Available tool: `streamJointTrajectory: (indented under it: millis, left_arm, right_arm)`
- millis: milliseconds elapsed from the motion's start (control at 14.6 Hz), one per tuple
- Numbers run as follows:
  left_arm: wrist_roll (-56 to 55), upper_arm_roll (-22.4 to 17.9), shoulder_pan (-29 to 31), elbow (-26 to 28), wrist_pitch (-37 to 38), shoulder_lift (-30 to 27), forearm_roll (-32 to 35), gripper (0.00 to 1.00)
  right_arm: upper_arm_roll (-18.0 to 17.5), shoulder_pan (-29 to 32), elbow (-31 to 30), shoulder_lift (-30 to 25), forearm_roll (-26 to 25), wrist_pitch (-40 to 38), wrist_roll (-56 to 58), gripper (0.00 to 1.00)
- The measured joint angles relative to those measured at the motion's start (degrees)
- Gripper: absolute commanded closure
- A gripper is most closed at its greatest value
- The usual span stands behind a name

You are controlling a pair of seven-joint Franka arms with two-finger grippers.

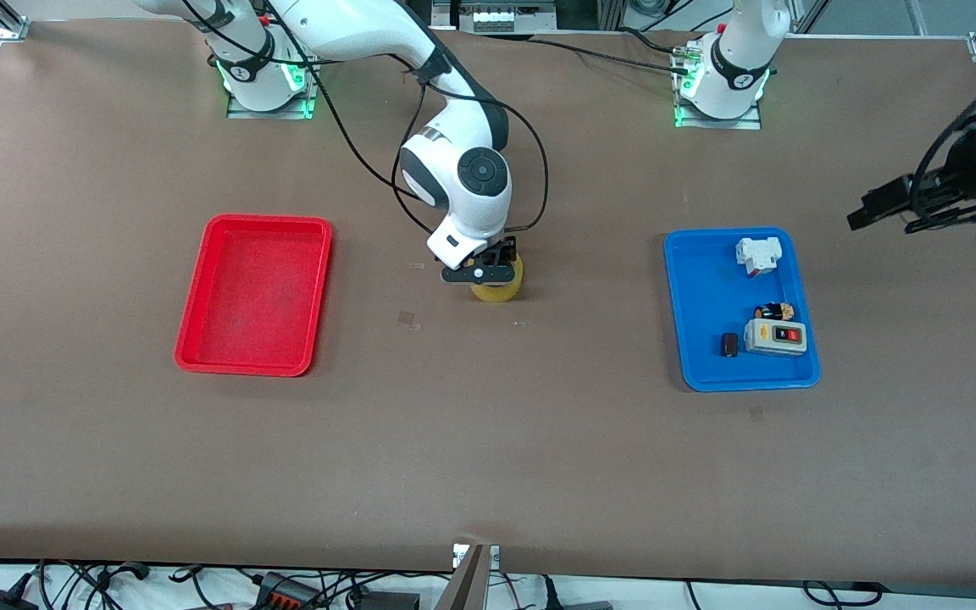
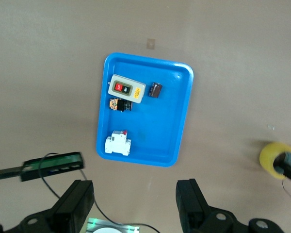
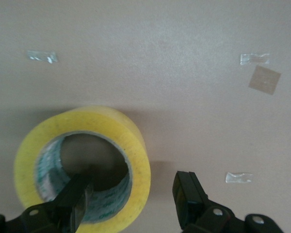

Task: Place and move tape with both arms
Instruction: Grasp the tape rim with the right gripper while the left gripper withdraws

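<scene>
I expect the tape to stay round and move almost level when I lift it by one side, because its thick side stands between my right gripper's fingers.
The tape, a yellow roll with a wide hollow core, lies flat on the brown table midway between the two trays. My right gripper is down on it and open. In the right wrist view one finger sits inside the core and the other stands outside the roll's wall, so the right gripper straddles the wall without closing on it. My left gripper is open and empty, held up over the table at the left arm's end, past the blue tray. The left wrist view shows it and, farther off, the tape.
A red tray lies empty toward the right arm's end. A blue tray toward the left arm's end holds a white breaker, a grey switch box, a small black cylinder and a small dark part.
</scene>
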State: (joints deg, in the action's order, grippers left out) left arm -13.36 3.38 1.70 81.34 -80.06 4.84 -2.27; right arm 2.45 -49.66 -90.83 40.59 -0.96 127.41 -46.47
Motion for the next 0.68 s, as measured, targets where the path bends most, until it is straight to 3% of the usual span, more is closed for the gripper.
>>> streamJointTrajectory:
  millis: [411,479,684]
  left_arm:
    - [1.76,-0.81,-2.76,2.37,-1.73,-1.65,-0.02,0.0]
    - [1.76,-0.81,-2.8,2.41,-0.76,-1.64,-0.02,0.0]
    - [1.76,-0.78,-2.86,2.57,0.13,-1.65,-0.02,0.0]
  right_arm:
    - [0.08,0.0,-1.6,0.47,0.0,2.86,-0.3,0.06]
    - [0.1,0.0,-1.73,0.49,0.0,3.17,-0.62,0.12]
    - [0.18,0.0,-1.75,0.5,0.0,3.84,-0.75,0.64]
